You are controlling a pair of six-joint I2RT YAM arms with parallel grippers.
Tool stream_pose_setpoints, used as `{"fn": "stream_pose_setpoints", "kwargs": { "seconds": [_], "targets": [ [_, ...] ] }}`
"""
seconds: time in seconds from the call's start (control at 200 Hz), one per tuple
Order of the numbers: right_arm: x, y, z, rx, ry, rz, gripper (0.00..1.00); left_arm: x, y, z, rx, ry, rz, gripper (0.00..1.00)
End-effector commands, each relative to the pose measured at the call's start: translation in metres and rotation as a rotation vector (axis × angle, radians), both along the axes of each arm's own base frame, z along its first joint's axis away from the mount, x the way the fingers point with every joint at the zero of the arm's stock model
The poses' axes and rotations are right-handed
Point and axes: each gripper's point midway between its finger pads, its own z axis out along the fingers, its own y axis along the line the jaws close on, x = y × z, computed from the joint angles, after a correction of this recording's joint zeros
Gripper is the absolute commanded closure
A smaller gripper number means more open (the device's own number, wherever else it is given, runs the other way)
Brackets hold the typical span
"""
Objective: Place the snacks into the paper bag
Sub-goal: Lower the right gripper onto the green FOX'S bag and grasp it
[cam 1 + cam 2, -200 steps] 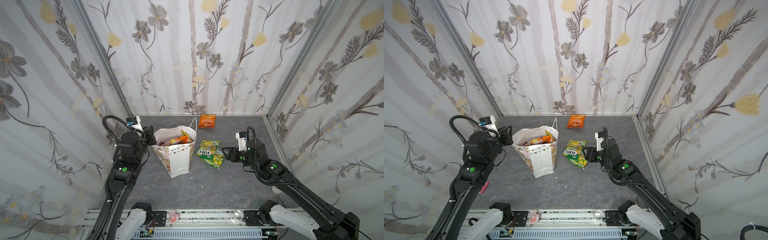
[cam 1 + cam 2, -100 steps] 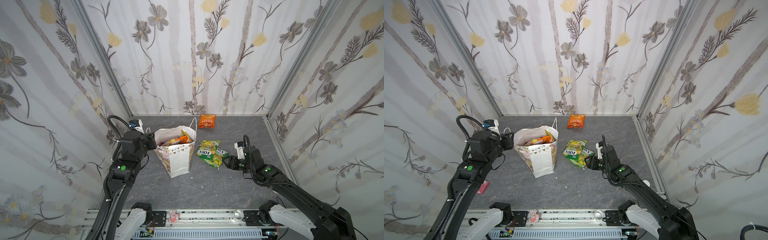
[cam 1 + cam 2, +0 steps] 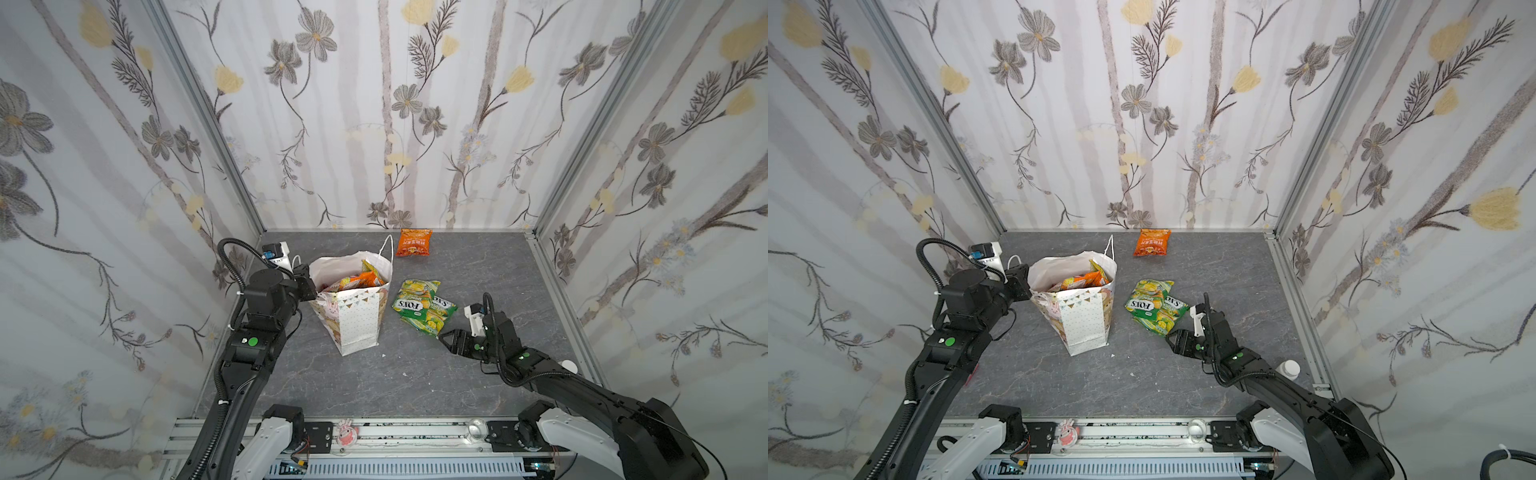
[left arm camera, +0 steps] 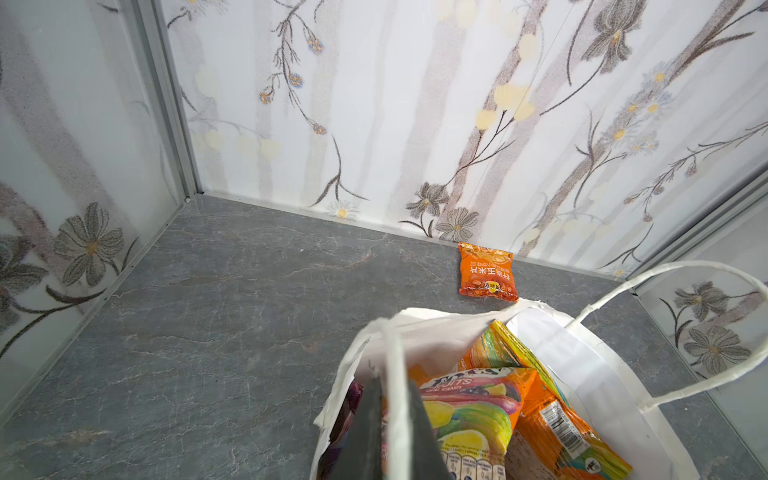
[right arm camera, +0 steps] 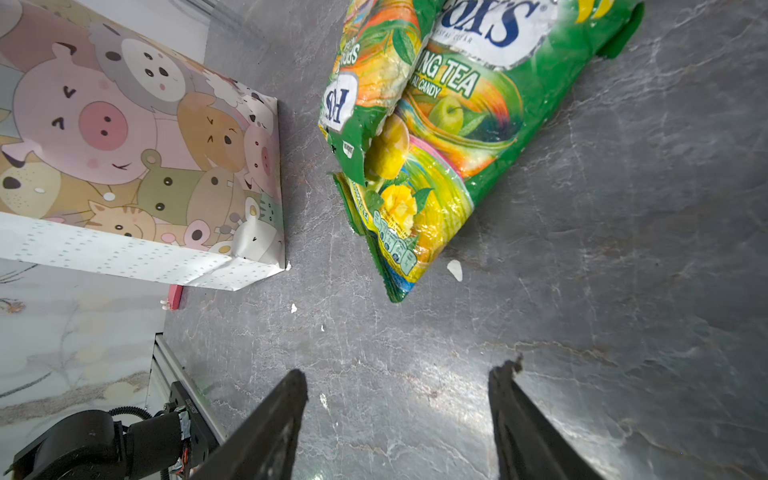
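Observation:
The green packets (image 3: pixel 429 304) overlap while my left gripper holds the bag's left cord handle, so next my right gripper pulls the lower packet out by its near corner (image 3: pixel 434 328).
The white paper bag (image 3: pixel 358 322) (image 3: pixel 1084 322) stands left of centre with several snacks (image 3: pixel 353 281) (image 4: pixel 478 409) inside. My left gripper (image 3: pixel 309 286) (image 3: pixel 1020 283) (image 4: pixel 394 384) is shut on the bag's left cord handle (image 4: pixel 392 357). Two green FOX'S packets (image 3: pixel 419 306) (image 3: pixel 1152 306) (image 5: pixel 451 124) lie overlapped to the right of the bag. An orange packet (image 3: pixel 413 242) (image 3: pixel 1152 242) (image 4: pixel 487 277) lies by the back wall. My right gripper (image 3: pixel 446 336) (image 3: pixel 1173 338) (image 5: pixel 399 374) is open and low over the bare floor, just short of the green packets' near corner.
A small flat red-pink object (image 5: pixel 176 297) lies to the left of the bag, near the left arm's side. A white cap (image 3: pixel 567 366) (image 3: pixel 1291 368) sits by the right wall. Flowered walls close three sides. A metal rail (image 3: pixel 395 432) runs along the front.
My left gripper moved to the bag's rim and closed on the left cord handle. My right gripper came down and back toward the front, off the green packets, still open.

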Motion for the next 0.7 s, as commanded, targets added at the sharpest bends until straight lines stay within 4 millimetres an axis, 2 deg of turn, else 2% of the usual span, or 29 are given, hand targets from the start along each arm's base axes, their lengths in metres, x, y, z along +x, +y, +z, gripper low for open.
{"fn": "stream_pose_setpoints", "kwargs": {
  "seconds": [0.0,0.16,0.28,0.694],
  "targets": [
    [0.009,0.009,0.014,0.069,-0.047,0.0,0.31,0.006,-0.002,0.015,0.003,-0.079,-0.011,0.9],
    [0.013,0.008,0.01,0.088,-0.059,-0.029,0.31,0.004,-0.002,0.004,0.001,-0.063,-0.011,0.92],
    [0.013,0.008,-0.001,0.074,-0.036,-0.029,0.31,0.001,-0.001,0.003,-0.001,-0.07,-0.009,0.92],
    [0.026,0.017,-0.009,0.121,-0.031,-0.051,0.35,0.001,-0.002,0.0,-0.005,-0.067,-0.013,0.92]
  ]
}}
